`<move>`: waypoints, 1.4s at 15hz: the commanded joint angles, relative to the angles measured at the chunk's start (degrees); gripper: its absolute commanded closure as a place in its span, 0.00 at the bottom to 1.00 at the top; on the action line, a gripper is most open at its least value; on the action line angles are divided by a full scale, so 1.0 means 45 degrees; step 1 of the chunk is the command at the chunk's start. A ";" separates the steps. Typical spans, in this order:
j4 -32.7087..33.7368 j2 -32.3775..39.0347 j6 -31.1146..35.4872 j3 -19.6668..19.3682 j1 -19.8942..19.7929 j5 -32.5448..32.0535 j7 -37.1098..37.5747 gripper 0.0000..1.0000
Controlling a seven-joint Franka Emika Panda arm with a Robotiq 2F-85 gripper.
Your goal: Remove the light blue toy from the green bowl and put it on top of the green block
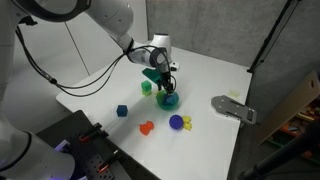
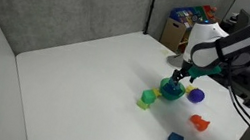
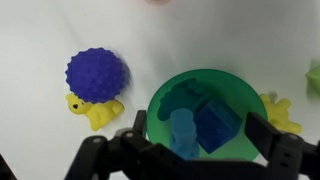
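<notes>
My gripper continues to go down into the green bowl until it can grip the toy, because the light blue toy's narrow width (image 3: 184,134) is in line with my open fingers.
The green bowl (image 3: 160,100) sits right under my gripper in the wrist view and shows in both exterior views (image 1: 169,100) (image 2: 171,91). Inside it lies the light blue toy (image 3: 183,132), next to a darker blue piece (image 3: 216,122). My gripper (image 3: 200,130) is open, with one finger on each side of the bowl, just above it (image 1: 164,86) (image 2: 180,76). It holds nothing. The green block (image 1: 146,88) (image 2: 148,97) stands on the table close beside the bowl. Only its edge shows in the wrist view (image 3: 315,76).
A purple spiky ball (image 3: 97,74) (image 1: 176,122) and a yellow toy (image 3: 95,112) lie near the bowl. Another yellow piece (image 3: 280,112) lies on its other side. A dark blue cube (image 1: 122,111) and an orange toy (image 1: 146,127) lie further off. A grey object (image 1: 233,108) lies on the white table.
</notes>
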 commanded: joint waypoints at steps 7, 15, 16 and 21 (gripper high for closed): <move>0.0386 0.1397 0.2562 -0.0355 -0.0016 0.0903 -0.0147 0.00; 0.1151 0.2209 0.3428 -0.0472 0.0028 0.1086 -0.0494 0.25; 0.1208 0.2278 0.3388 -0.0532 0.0100 0.1049 -0.0442 0.26; 0.1353 0.2455 0.3180 -0.0717 0.0312 0.1014 -0.0235 0.66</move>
